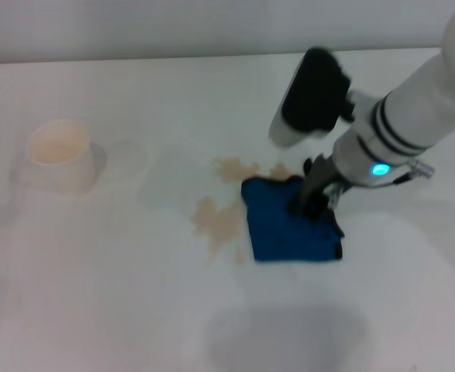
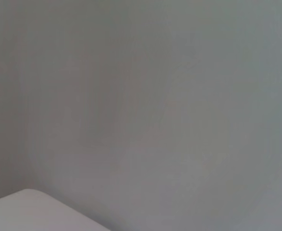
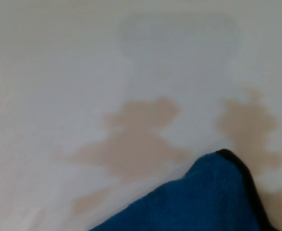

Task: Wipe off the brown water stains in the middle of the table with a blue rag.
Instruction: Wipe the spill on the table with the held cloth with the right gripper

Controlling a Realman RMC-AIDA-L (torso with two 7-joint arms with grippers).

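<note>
I should use my right gripper to wipe the rag back toward the cup across the stains [image 1: 215, 221], because there are brown water stains past the blue rag's edge [image 1: 249, 222] facing the cup.
The blue rag [image 1: 287, 222] lies flat on the white table [image 1: 95, 294] near the middle, with black edging. My right gripper [image 1: 311, 203] presses down on the rag's far right part, shut on it. The brown water stains [image 1: 219, 219] lie just left of the rag, with more patches [image 1: 236, 168] at its far left corner. In the right wrist view the rag [image 3: 203, 202] sits beside the tan stains [image 3: 131, 144]. The left gripper is out of view.
A white cup [image 1: 63, 155] stands at the left of the table. The table's far edge [image 1: 134, 60] runs along the back. The left wrist view shows only a plain grey surface and a white corner [image 2: 30, 211].
</note>
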